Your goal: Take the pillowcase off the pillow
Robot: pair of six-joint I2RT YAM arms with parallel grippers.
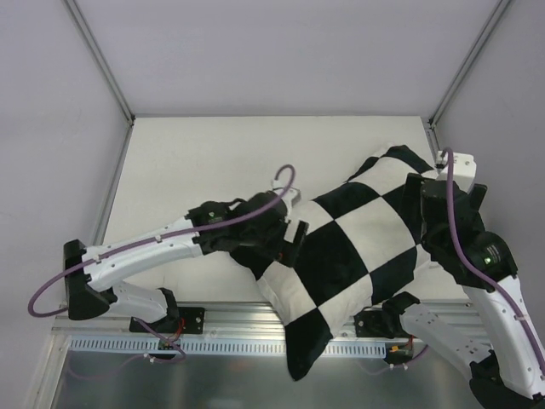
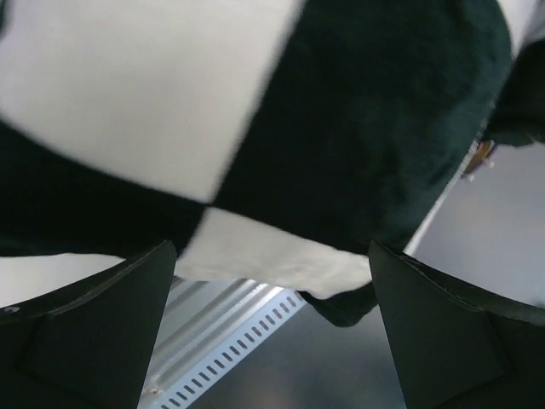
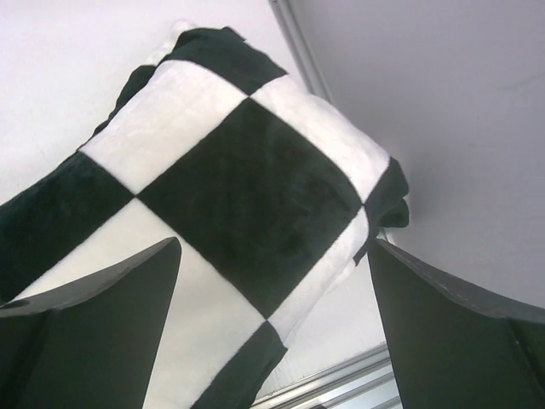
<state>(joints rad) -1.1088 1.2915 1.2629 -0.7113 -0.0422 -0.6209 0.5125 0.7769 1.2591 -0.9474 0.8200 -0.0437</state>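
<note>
My right gripper is waiting to close; my left gripper should first pull the slanted pillowcase, its near corner over the front rail [image 1: 307, 348], straight across the table top [image 1: 183, 196].
The black-and-white checkered pillowcase [image 1: 349, 247] lies diagonally across the right half of the table, its near corner hanging over the front rail. The white pillow is hidden inside it. My left gripper [image 1: 294, 243] is open at the pillowcase's left edge. In the left wrist view the checkered cloth [image 2: 341, 128] fills the space above the spread fingers, with nothing held between them [image 2: 271, 251]. My right gripper [image 1: 423, 223] is open over the far right part of the pillowcase. The right wrist view shows the cloth [image 3: 238, 187] beyond its wide-apart jaws [image 3: 272, 247].
The cream table top [image 1: 221, 162] is bounded by frame posts at the back corners [image 1: 128, 115]. A slotted aluminium rail [image 1: 221, 328] runs along the near edge and also shows in the left wrist view [image 2: 230, 332]. Grey walls surround the cell.
</note>
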